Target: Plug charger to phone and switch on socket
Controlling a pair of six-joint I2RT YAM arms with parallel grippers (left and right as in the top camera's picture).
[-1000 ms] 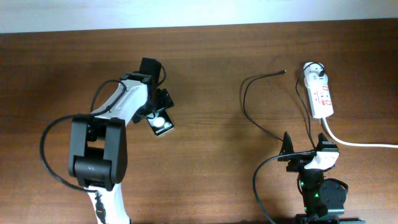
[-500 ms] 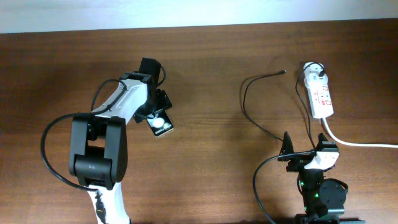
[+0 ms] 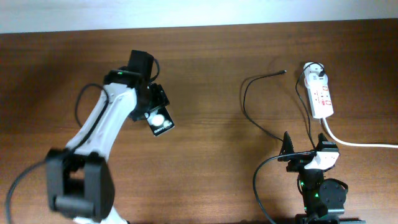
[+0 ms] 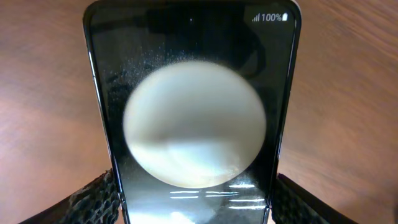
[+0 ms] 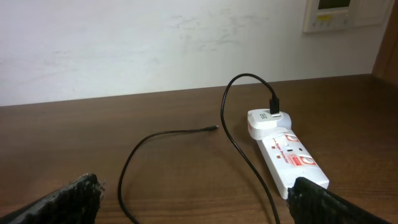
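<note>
My left gripper leaves the phone's bottom end, where the cable must go, sticking out free, so my right gripper should take the phone by that end [image 3: 163, 129] next.
The phone [image 3: 160, 121] is a black slab with a round white reflection, left of the table's centre. My left gripper [image 3: 154, 109] is shut on its far end. In the left wrist view the phone [image 4: 193, 74] fills the frame, with a finger pressed on each long edge [image 4: 193, 202]. The charger's black cable [image 3: 245, 102] loops from its free tip [image 3: 284, 72] to the white adapter [image 3: 316, 73], which is plugged into the socket [image 3: 323, 99]. My right gripper [image 3: 305, 149] is open and empty, near the front edge. In its view the cable [image 5: 227, 134] and socket [image 5: 292, 155] lie ahead.
The socket's thick white cord [image 3: 354, 143] runs off the right edge. A white wall [image 5: 155, 43] stands behind the table's far edge. Bare brown wood lies between the phone and the cable tip.
My left arm has changed posture, its elbow swinging out to the left. The phone in its grip has shifted slightly and turned a little. The right arm, cable and socket have not moved.
</note>
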